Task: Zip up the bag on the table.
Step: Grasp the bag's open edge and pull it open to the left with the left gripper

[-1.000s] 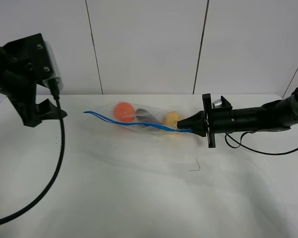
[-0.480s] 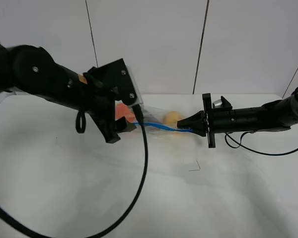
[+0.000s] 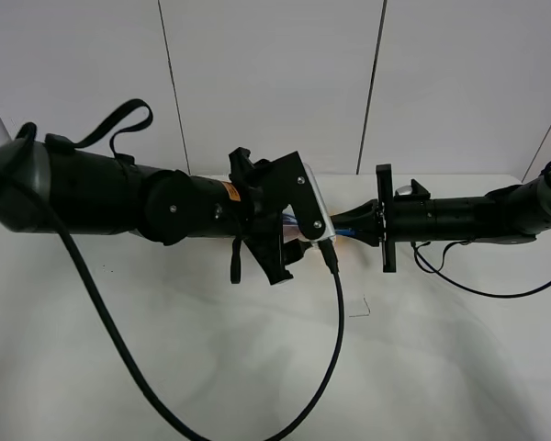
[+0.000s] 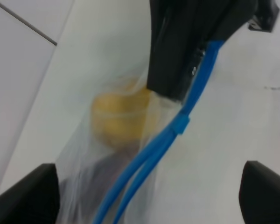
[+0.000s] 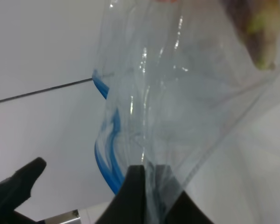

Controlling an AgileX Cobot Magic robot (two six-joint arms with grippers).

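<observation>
My left gripper has the blue zipper strip lying between its open fingers. It should keep moving toward my right gripper and close on the blue zipper slider.
The bag is clear plastic with a blue zipper strip and a yellow item inside. It lies on the white table. In the high view my left arm covers most of the bag. My left gripper hovers over the bag's right part, open and empty, its fingertips wide apart on either side of the strip. My right gripper is shut on the bag's right end, and its black fingers show in the left wrist view. The right wrist view shows the pinched film.
A black cable from my left arm loops over the table's front middle. A small dark mark lies on the table below the grippers. A white panelled wall stands behind the table.
My left arm has swept from the far left to the bag's right end, close to my right gripper, and now covers the bag. My right gripper has held still on the bag.
</observation>
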